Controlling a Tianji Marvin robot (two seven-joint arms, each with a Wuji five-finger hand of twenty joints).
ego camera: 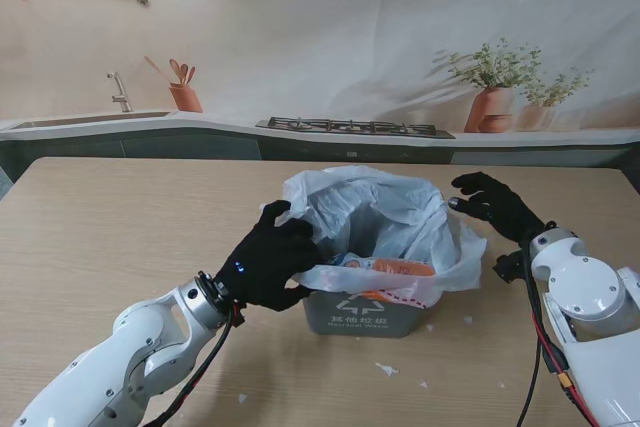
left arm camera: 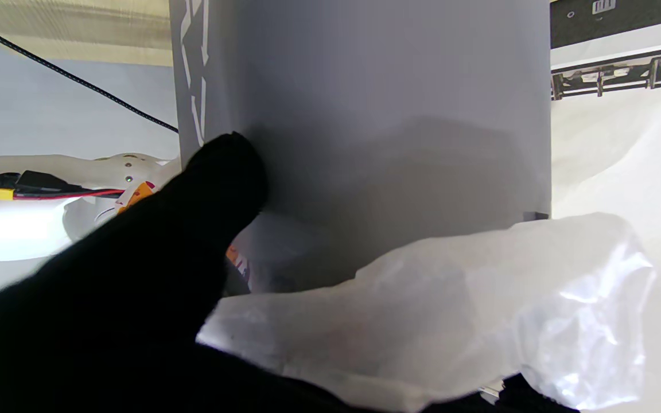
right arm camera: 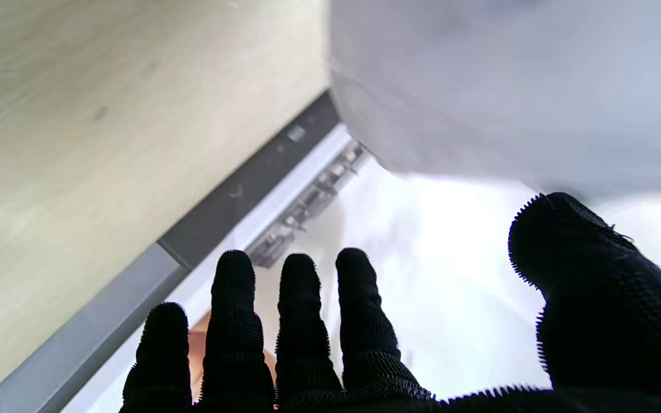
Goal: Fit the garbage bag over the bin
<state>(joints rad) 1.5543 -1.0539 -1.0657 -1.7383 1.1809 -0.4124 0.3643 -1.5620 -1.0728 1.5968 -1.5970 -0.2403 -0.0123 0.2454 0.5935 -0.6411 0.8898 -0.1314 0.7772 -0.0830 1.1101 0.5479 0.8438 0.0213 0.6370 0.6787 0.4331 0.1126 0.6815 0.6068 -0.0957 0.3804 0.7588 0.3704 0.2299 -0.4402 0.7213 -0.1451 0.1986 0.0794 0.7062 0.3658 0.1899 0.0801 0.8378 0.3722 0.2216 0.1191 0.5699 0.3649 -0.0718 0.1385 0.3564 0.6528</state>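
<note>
The orange wrapper [ego camera: 403,267] inside lies tucked behind the garbage bag's near edge [ego camera: 375,280]. I expect it to stay in the bin when I pull the garbage bag's rim.
A small grey bin [ego camera: 362,313] stands mid-table, with a white garbage bag [ego camera: 380,215] bunched over its top and hanging down its sides. My left hand [ego camera: 268,261], in a black glove, is open at the bag's left edge by the bin's rim. The left wrist view shows the grey bin [left arm camera: 376,109] wall close up, the bag [left arm camera: 451,310] draped over my fingers, my thumb apart from them. My right hand [ego camera: 495,205] hovers open to the right of the bag, farther from me, touching nothing. Its spread fingers [right arm camera: 296,321] show in the right wrist view beside the white bag [right arm camera: 508,80].
Small white scraps [ego camera: 385,369] lie on the wooden table [ego camera: 110,237] in front of the bin. A printed kitchen backdrop rises beyond the table's far edge. My right forearm [ego camera: 585,297] stands at the table's right side.
</note>
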